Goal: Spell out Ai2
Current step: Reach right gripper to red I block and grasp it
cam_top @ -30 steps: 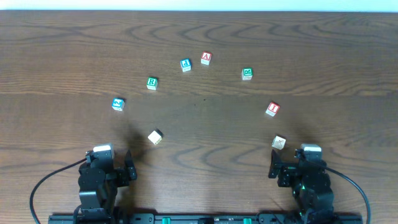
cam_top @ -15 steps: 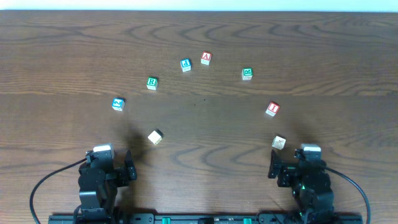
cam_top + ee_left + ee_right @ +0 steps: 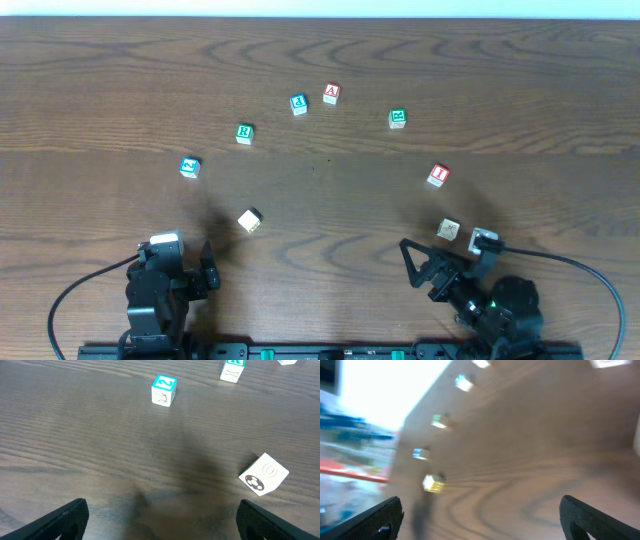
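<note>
My right gripper needs to swing round above the red "I" cube (image 3: 438, 175), as it points away from it, and take the cube before moving toward the red "A" (image 3: 331, 94).
The red "A" cube (image 3: 331, 94) sits at the far centre. The red "I" cube (image 3: 437, 175) is at the right. The blue "2" cube (image 3: 190, 167) is at the left and also shows in the left wrist view (image 3: 164, 390). My left gripper (image 3: 172, 263) is open and empty near the front edge, well short of the "2" (image 3: 162, 527). My right gripper (image 3: 420, 268) is open and empty, turned toward the left, in front of the "I" cube. Its wrist view (image 3: 482, 522) is blurred by motion.
A green "R" cube (image 3: 244, 133), a blue "d" cube (image 3: 298, 104) and another green cube (image 3: 397, 118) lie in the far arc. A plain cube (image 3: 249, 220) lies ahead of the left gripper (image 3: 264, 474). Another plain cube (image 3: 448, 230) lies beside the right arm.
The right arm has swung its gripper round to the left near the front edge. The left arm and all cubes have not moved.
</note>
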Tool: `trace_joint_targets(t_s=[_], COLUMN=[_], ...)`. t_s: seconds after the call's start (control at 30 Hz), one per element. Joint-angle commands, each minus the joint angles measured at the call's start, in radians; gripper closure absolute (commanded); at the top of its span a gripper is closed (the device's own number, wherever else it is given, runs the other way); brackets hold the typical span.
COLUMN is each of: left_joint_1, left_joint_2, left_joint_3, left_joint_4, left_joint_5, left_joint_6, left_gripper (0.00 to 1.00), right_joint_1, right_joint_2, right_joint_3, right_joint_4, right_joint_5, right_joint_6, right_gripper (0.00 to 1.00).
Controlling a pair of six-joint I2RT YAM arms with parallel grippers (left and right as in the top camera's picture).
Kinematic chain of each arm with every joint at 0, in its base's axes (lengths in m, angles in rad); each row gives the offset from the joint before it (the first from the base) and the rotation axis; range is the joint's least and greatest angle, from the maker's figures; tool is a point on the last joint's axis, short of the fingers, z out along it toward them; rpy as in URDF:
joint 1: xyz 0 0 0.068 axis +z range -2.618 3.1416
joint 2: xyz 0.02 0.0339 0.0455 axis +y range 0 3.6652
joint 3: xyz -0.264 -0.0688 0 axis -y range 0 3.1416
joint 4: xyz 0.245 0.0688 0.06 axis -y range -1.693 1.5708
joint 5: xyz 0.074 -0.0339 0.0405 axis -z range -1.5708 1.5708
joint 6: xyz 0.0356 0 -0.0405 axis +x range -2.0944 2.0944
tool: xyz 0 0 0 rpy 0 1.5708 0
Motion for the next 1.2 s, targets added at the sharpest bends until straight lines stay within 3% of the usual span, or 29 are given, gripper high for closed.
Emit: trace_joint_targets(t_s=[0.0, 0.13, 0.33, 0.43, 0.6, 0.73, 0.87, 1.17], left_joint_1=[0.005, 0.005, 0.005, 0.005, 0.005, 0.005, 0.005, 0.005], left_joint_2=[-0.006, -0.006, -0.006, -0.006, -0.006, -0.006, -0.006, -0.006], left_joint_3=[-0.008, -0.008, -0.008, -0.008, -0.008, -0.008, -0.008, -0.008], left_joint_4=[-0.008, -0.008, -0.008, -0.008, -0.008, -0.008, -0.008, -0.008], left_joint_5=[-0.014, -0.014, -0.014, -0.014, -0.014, -0.014, -0.014, -0.014], left_joint_6=[0.004, 0.004, 0.004, 0.004, 0.004, 0.004, 0.004, 0.004], left_gripper=[0.05, 0.05, 0.05, 0.05, 0.05, 0.05, 0.05, 0.05], right_joint_1=[-0.006, -0.017, -0.063, -0.066, -0.065, -0.064, -0.055, -0.071], right_joint_2=[-0.009, 0.036, 0.391, 0.629, 1.017, 1.297, 1.538, 1.802], right_joint_3=[-0.003, -0.002, 0.104, 0.246, 0.575, 0.831, 1.004, 1.078], right_joint_4=[0.084, 0.249, 0.281, 0.237, 0.001, -0.209, -0.314, -0.321], right_joint_5=[-0.062, -0.035, -0.037, -0.008, 0.183, 0.348, 0.397, 0.491], right_joint_6=[0.068, 0.017, -0.190, -0.295, -0.426, -0.427, -0.390, -0.214], right_gripper=[0.01, 0.01, 0.01, 0.01, 0.01, 0.01, 0.01, 0.03])
